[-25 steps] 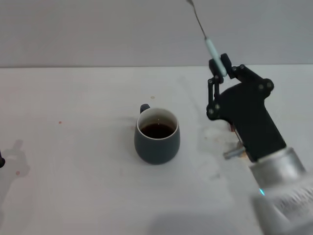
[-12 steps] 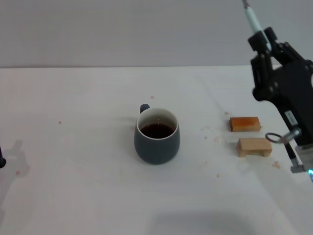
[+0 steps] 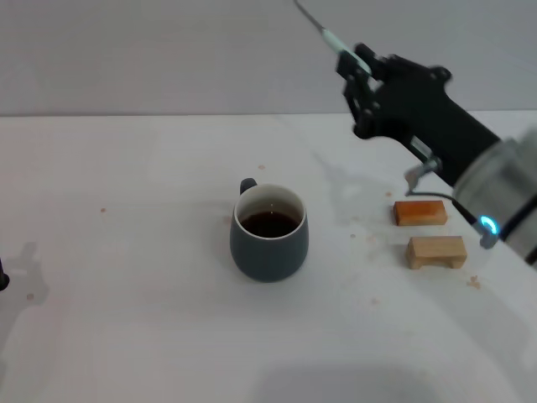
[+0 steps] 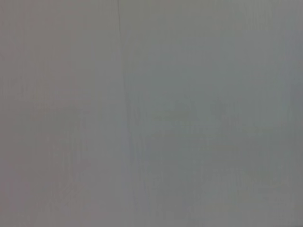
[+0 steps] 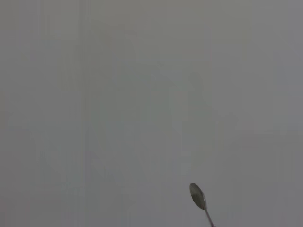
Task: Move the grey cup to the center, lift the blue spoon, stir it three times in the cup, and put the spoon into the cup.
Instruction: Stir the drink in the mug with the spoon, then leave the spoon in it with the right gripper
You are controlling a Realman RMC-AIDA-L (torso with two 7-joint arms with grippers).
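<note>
My right gripper needs to tip down the blue spoon's bowl [image 5: 198,196], which points up and away from the grey cup, and lower it into the cup [image 3: 270,223] to stir.
The grey cup [image 3: 269,232] stands in the middle of the white table, its handle at the back left and dark liquid inside. High above the table to the cup's back right, my right gripper [image 3: 359,63] is shut on the pale handle of the blue spoon [image 3: 334,39]. The spoon's metal neck slants up to the left and leaves the head view at the top. Its metal bowl [image 5: 198,196] shows in the right wrist view against a plain grey wall. My left gripper is out of sight; only a small dark piece shows at the left edge.
Two small wooden blocks lie right of the cup: an orange-brown one [image 3: 419,211] and a pale one [image 3: 436,251] in front of it. The white table [image 3: 126,294] ends at a grey wall behind. The left wrist view holds only a blank grey surface.
My right arm has swung with the spoon: from over the blocks it went right, and now it sits only slightly higher, back toward the left and nearer the wall. The two blocks are uncovered. The cup has not moved.
</note>
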